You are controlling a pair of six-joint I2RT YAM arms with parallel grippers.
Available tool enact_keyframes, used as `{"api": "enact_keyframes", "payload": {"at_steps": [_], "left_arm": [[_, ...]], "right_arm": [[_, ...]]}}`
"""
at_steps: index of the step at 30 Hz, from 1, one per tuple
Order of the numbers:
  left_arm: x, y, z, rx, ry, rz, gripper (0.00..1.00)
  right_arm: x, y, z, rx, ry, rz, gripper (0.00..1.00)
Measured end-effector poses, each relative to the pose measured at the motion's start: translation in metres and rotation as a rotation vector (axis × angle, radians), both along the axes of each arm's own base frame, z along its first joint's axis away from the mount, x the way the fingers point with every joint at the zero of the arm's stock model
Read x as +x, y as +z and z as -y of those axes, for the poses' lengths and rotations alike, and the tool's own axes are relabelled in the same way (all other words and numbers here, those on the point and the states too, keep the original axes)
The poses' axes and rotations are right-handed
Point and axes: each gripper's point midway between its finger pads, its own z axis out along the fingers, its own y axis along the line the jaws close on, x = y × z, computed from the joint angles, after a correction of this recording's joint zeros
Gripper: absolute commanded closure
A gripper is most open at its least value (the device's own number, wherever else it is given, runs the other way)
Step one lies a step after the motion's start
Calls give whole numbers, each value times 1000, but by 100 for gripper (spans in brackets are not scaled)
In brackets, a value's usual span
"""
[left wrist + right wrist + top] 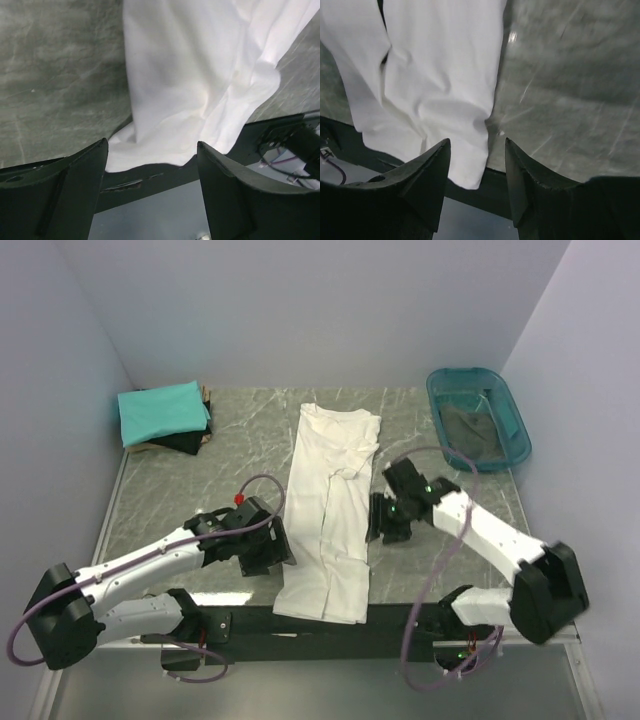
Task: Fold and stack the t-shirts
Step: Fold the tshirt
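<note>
I should keep moving my right gripper to the hem's nearest corner (361, 617) until the open fingers are on both sides of that corner, because the white t-shirt's hem (322, 612) hangs free past the table's near edge.
The white t-shirt (330, 510) lies on the table as a long narrow strip, both sides folded in, its hem hanging over the near edge. Its print is hidden. It also shows in the left wrist view (200, 75) and in the right wrist view (440, 75). My left gripper (268, 550) is open and empty beside the strip's left edge. My right gripper (385, 520) is open and empty beside its right edge. The teal t-shirt (162, 410) lies folded on the folded black t-shirt (185, 442) at the far left corner.
A translucent teal plastic tub (478, 416) with dark cloth inside stands at the far right. A black bar (300, 625) runs along the table's near edge under the shirt's hem. White walls close in the table on three sides.
</note>
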Motion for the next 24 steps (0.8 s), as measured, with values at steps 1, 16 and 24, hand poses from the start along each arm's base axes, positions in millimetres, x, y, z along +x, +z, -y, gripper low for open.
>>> {"api": "enact_keyframes", "payload": {"at_steps": [1,16,24], "left_arm": [[-3,-1,-2,-4,-9,0,23],[-43,-21,-18,-69,-88,-73,27],[-57,-39,-30,-56,-74,-115,28]], "right_arm": [[-16,-2,-2,13,3,-5,45],[-146,-25,-35,88,-3,-151,46],[-167,-46,-29,28,-5,-223,47]]}}
